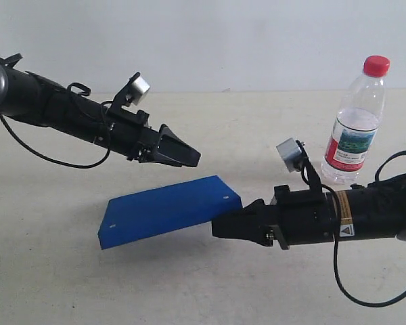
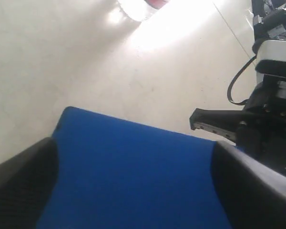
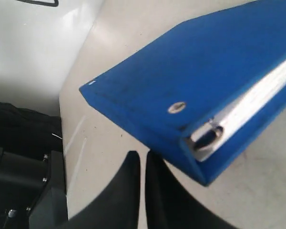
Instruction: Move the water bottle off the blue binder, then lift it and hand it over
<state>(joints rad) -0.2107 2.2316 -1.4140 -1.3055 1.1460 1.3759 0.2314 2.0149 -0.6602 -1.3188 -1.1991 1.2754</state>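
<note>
I should move my left gripper back to the binder's lower end and pinch its edge, because my open left gripper is hovering over the binder's cover near the binder's raised end.
The blue binder lies tilted on the table, its left front corner down and its right end raised. My right gripper is shut with nothing between its fingers, and its tip sits just under that raised end. In the right wrist view the shut gripper points at the binder's riveted corner, where white pages show. My left gripper hovers open above the binder; its wrist view shows the gripper spread over the blue cover. The water bottle stands upright on the table behind my right arm.
A white wall runs along the table's far edge. Black cables trail from both arms onto the table. My right arm's body shows in the left wrist view, close to the binder's end. Dark hardware sits at the table's side.
</note>
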